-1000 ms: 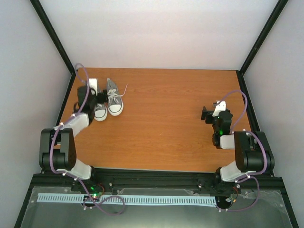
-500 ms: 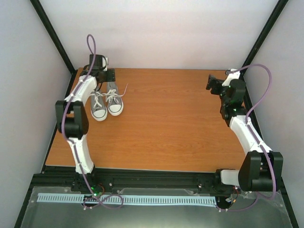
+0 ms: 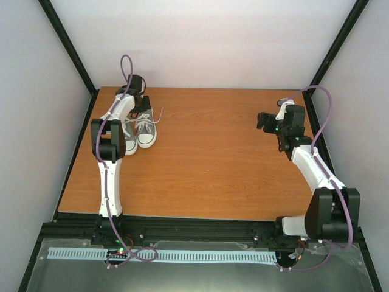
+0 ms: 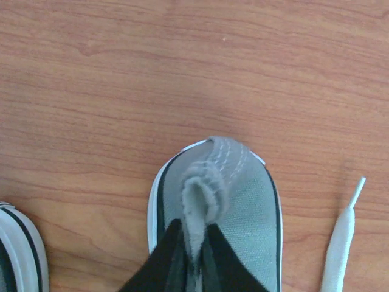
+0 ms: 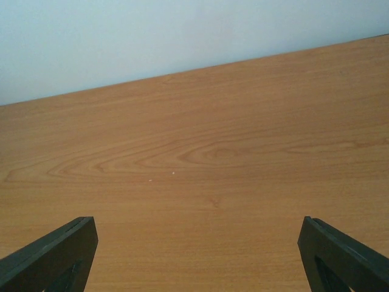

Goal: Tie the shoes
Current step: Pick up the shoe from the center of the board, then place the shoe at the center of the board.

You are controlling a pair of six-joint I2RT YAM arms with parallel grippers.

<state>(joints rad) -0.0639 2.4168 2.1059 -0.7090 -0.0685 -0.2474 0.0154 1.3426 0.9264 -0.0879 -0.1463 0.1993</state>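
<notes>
The shoe in my left gripper (image 3: pixel 146 131) sits far from my right gripper, so next I move it by its heel loop to the table's middle (image 3: pixel 223 152) before tying.
Two grey shoes with white toe caps stand side by side at the table's far left, toes toward me. One shoe (image 3: pixel 146 131) shows all but its heel, while my left arm partly covers the other (image 3: pixel 129 145). My left gripper (image 3: pixel 138 101) reaches over their heels. In the left wrist view its black fingers (image 4: pixel 164 255) pinch the grey heel loop (image 4: pixel 205 185) of one shoe (image 4: pixel 255 213), and the left gripper (image 4: pixel 193 236) is shut on it. A loose white lace (image 4: pixel 342 234) lies beside that shoe. My right gripper (image 3: pixel 262 120) hovers open over bare wood, nothing between its fingers (image 5: pixel 55 258).
The other shoe's white sole (image 4: pixel 17 246) shows at the lower left of the left wrist view. Black frame posts and pale walls close in the wooden table (image 3: pixel 213 158) on three sides. The left arm stretches along the table's left edge.
The left arm stretched out behind the shoes and its jaws closed on a heel loop. The right arm swung up toward the far right, then came slightly back, staying open.
</notes>
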